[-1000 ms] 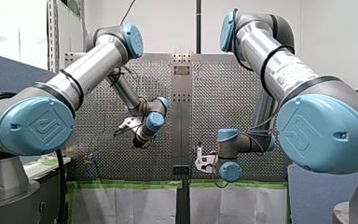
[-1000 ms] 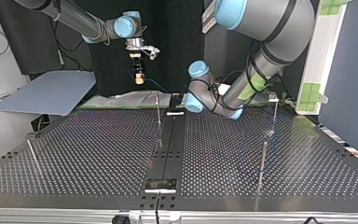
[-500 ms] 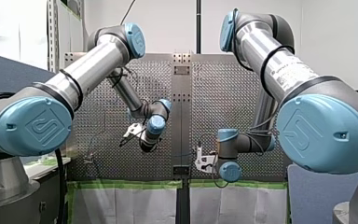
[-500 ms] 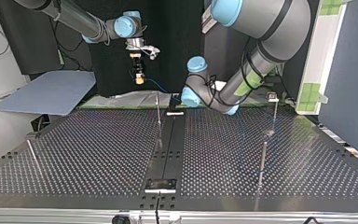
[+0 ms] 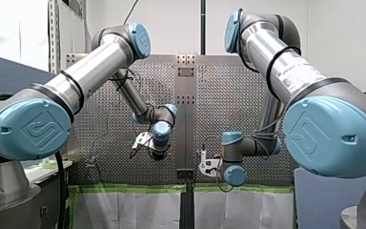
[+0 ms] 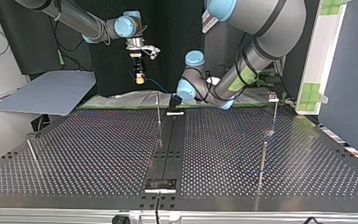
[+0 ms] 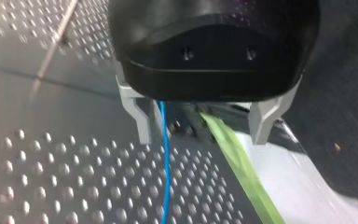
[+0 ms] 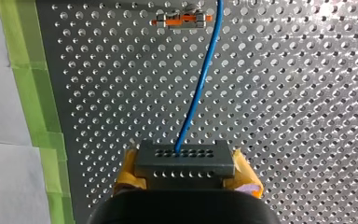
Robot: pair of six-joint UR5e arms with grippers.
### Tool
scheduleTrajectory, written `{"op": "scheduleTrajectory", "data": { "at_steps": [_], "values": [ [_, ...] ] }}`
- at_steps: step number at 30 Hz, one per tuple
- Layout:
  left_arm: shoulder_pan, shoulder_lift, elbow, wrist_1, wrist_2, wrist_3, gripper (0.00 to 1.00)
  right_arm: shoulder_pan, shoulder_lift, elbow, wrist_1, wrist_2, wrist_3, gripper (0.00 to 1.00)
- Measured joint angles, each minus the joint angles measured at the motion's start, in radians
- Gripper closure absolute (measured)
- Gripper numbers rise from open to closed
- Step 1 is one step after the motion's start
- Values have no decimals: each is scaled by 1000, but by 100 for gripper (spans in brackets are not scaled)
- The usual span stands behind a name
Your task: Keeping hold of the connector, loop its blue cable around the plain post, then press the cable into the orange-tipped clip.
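Observation:
My grippers will draw the slack of the blue cable [image 8: 198,91] out nearly straight when they pull it between them, because the cable bows gently [image 8: 211,48] beyond the connector.
In the right wrist view my right gripper [image 8: 186,164] is shut on a dark grey connector [image 8: 185,158], with yellow pads [image 8: 245,173] on both sides of it. The blue cable [image 8: 200,84] runs from the connector past an orange-tipped clip [image 8: 182,19] ahead on the perforated table. In the top view my right gripper [image 6: 140,74] hangs above the table's far edge, and the blue cable [image 6: 156,85] trails down from it. My left gripper [image 7: 203,140] is open just above the table. The blue cable [image 7: 166,168] passes between its metal fingers [image 7: 140,122], close to one, untouched. A thin post [image 7: 51,46] stands beyond that finger.
Slim posts stand on the table at the top view's middle [image 6: 158,112], right [image 6: 263,161] and left [image 6: 32,156]. A post with a clip on top [image 6: 273,98] is at the far right. A grey board [image 6: 46,91] lies at the far left. Green tape [image 7: 237,158] edges the table.
My left arm has swung its gripper lower and toward the table's centre rail, closer to the cable. My right arm and the connector have stayed put.

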Motion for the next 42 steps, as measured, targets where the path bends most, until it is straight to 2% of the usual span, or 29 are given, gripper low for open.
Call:
{"op": "scheduleTrajectory", "data": {
  "at_steps": [10, 23, 31, 42],
  "values": [
    [-27, 0, -1, 28, 94, -90, 0, -1, 0, 0, -3, 0, 0, 100],
    [-63, 0, -2, 103, 220, -123, 0, -3, 0, 0, -15, 0, 5, 100],
    [-71, 0, -29, 151, 229, -162, 0, -4, 0, 0, -20, -14, 6, 100],
    [-78, 0, -68, 199, 210, -167, 0, -3, 0, 0, -24, -85, 7, 100]
  ]
}}
